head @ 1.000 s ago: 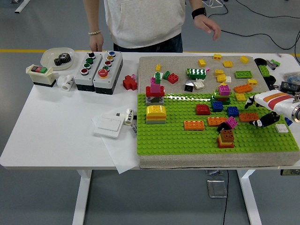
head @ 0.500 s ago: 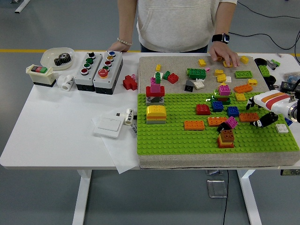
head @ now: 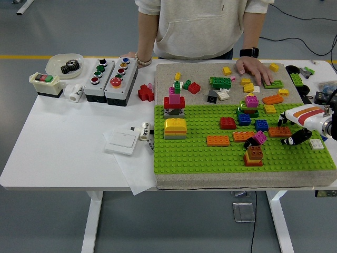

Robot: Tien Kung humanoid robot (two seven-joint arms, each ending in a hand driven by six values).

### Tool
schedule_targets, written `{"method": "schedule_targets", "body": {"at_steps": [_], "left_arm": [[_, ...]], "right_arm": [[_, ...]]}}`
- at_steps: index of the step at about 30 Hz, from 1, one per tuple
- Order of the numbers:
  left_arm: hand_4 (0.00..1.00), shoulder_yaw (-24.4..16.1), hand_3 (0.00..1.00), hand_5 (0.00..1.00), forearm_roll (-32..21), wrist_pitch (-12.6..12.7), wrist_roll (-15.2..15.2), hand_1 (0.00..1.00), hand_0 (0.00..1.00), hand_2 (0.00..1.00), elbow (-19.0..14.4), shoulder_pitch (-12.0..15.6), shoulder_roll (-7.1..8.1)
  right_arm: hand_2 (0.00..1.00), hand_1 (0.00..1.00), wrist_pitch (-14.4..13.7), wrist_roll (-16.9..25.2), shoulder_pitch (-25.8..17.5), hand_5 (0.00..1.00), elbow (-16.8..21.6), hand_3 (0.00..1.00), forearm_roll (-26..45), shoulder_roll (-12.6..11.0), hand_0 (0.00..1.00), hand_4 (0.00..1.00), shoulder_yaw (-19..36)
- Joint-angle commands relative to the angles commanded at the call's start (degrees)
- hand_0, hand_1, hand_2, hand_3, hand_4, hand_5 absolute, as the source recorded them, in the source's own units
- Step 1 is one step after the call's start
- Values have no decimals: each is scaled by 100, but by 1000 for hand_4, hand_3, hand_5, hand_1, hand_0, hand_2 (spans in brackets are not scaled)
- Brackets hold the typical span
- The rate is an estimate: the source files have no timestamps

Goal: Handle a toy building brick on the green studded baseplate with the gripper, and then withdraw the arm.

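The orange brick (head: pixel 279 132) will stick out past the stack when the robot puts it down on the brown brick's top (head: pixel 255 150), because it is longer than that top.
The green studded baseplate (head: pixel 200 153) lies on a grey pad and carries several bricks. Among them are a yellow-topped stack (head: pixel 175 127), a red brick (head: pixel 228 123), two orange plates (head: pixel 218 140) and a brown brick on an orange-red stack (head: pixel 255 154). A magenta brick (head: pixel 259 137) sits tilted by the second orange plate. My right hand (head: pixel 286 130) hovers over the baseplate's right edge, just right of an orange brick (head: pixel 279 131). Its black fingers (head: pixel 287 138) are spread and hold nothing. The left arm does not show.
A person stands at the far side with one hand (head: pixel 256 69) resting on loose bricks on the grey pad (head: pixel 200 71). On the left are two button boxes (head: pixel 110 74), a switch box (head: pixel 46 84), a bowl with a gear (head: pixel 64 65) and a white plate on paper (head: pixel 121 142).
My right hand has drawn back slightly to the right and lower. The person stepped right and lowered a hand onto the loose bricks at the back.
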Motion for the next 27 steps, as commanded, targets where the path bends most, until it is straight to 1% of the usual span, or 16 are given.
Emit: {"method": "schedule_targets", "body": {"at_steps": [4,5,10,11,12,16,17,20,22,23,27], "left_arm": [[623,-1,597,761,3,3,0,470,419,487,-1,-3,-3],[623,1,597,759,0,5,0,469,419,487,-1,-4,-3],[623,3,597,759,8,3,2,469,419,487,-3,-8,-5],[623,3,597,759,9,2,3,467,419,486,-4,-8,-5],[623,1,597,759,13,1,3,467,419,486,-4,-8,-6],[623,0,597,759,17,2,5,467,419,486,-5,-10,-9],[623,0,598,759,16,3,5,467,419,487,-6,-10,-10],[623,-1,598,759,16,4,8,467,419,487,-9,-13,-12],[623,2,598,759,11,5,5,467,419,487,-10,-16,-10],[623,2,598,759,11,5,5,468,419,488,-10,-17,-9],[623,0,598,759,20,2,6,468,419,488,-12,-23,-9]], "right_arm": [[685,581,-103,7,-13,343,-16,663,-15,14,443,838,-23],[642,546,-128,4,-16,364,-21,627,-28,20,401,816,-33],[642,546,-268,8,-30,364,-46,627,-73,45,401,816,-69],[601,501,-288,10,-33,373,-50,589,-76,48,359,794,-74],[601,501,-318,11,-37,373,-57,589,-79,54,359,794,-81],[601,501,-363,7,-43,373,-86,589,-89,70,359,794,-103],[592,494,-372,7,-42,380,-89,562,-90,71,345,783,-107],[592,494,-399,1,-34,380,-103,562,-89,77,345,783,-112],[592,494,-403,-3,-28,380,-102,562,-86,77,345,783,-112],[581,485,-404,-4,-25,399,-101,554,-83,77,336,769,-111],[581,485,-387,-9,-8,399,-109,554,-58,80,336,769,-102]]}}
